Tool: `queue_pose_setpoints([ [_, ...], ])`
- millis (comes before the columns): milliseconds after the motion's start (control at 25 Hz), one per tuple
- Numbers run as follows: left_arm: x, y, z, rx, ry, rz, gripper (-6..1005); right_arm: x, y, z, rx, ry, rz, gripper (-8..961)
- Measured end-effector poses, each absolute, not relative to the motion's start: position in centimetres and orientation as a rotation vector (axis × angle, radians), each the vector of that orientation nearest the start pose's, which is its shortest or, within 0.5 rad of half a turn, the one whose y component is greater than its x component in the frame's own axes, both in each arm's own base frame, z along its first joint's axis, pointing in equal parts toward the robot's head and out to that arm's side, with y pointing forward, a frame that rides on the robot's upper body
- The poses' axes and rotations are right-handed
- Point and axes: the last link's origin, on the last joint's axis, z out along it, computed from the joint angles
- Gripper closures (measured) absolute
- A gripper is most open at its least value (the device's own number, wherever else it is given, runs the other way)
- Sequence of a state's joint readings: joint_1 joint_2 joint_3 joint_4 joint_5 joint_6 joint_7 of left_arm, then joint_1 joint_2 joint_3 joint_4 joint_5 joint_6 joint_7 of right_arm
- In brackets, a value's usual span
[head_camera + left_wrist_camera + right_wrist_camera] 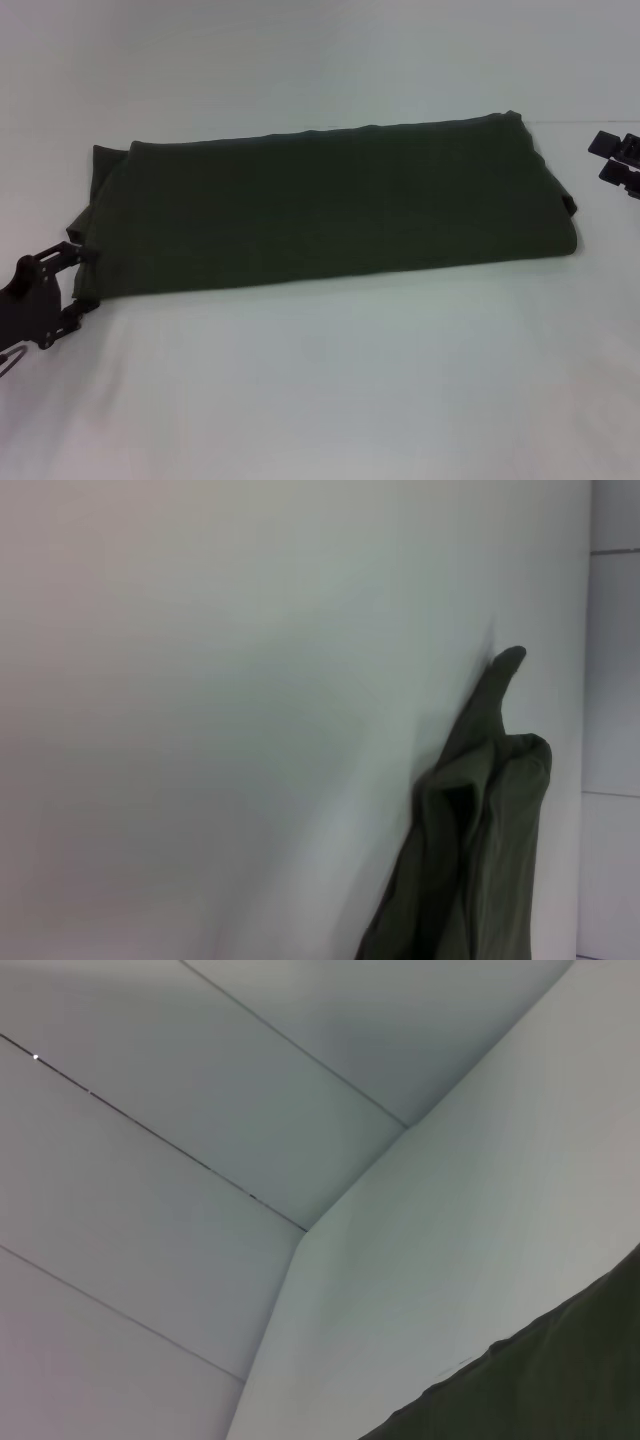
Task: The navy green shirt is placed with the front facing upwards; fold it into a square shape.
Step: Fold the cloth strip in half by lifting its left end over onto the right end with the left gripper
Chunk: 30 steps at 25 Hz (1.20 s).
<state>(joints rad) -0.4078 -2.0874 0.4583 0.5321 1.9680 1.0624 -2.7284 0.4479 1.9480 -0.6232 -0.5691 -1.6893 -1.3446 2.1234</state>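
The shirt's near corner (90, 281) is between my left gripper's open fingers, so I should keep moving inward until the folded end (101, 243) is inside the fingers, and then close them.
The navy green shirt (320, 205) lies on the white table (330, 380) as a long folded band running left to right, plain side up. My left gripper (82, 278) sits at the band's near left corner, open, with its fingers on either side of the cloth's edge. My right gripper (612, 160) hovers open just past the shirt's far right end, apart from the cloth. A bunched fold of the shirt (480, 830) appears in the left wrist view. An edge of the shirt (560, 1385) fills a corner of the right wrist view.
White tabletop stretches in front of the shirt and behind it. The right wrist view shows the table's edge (305, 1235) with white paneled walls (150, 1210) beyond it.
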Motion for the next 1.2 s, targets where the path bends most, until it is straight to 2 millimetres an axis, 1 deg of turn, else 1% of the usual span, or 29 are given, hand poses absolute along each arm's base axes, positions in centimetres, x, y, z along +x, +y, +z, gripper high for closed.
queue_pose_setpoints([
  [400, -36.5, 34.1, 1.6, 1.343, 2.934, 1.393, 296, 32.0, 35.5, 8.0, -1.899, 1.627, 1.122, 218],
  [600, -36.5, 34.6, 1.6, 1.362, 2.946, 1.399, 324, 32.0, 35.5, 8.0, -1.899, 1.627, 1.122, 218],
  [800, -35.8, 35.4, 1.2, 1.416, 2.926, 1.389, 352, 31.8, 35.6, 8.0, -1.904, 1.624, 1.124, 218],
  [1200, -35.7, 35.4, 1.3, 1.457, 2.904, 1.382, 408, 31.9, 35.5, 8.1, -1.896, 1.624, 1.131, 218],
])
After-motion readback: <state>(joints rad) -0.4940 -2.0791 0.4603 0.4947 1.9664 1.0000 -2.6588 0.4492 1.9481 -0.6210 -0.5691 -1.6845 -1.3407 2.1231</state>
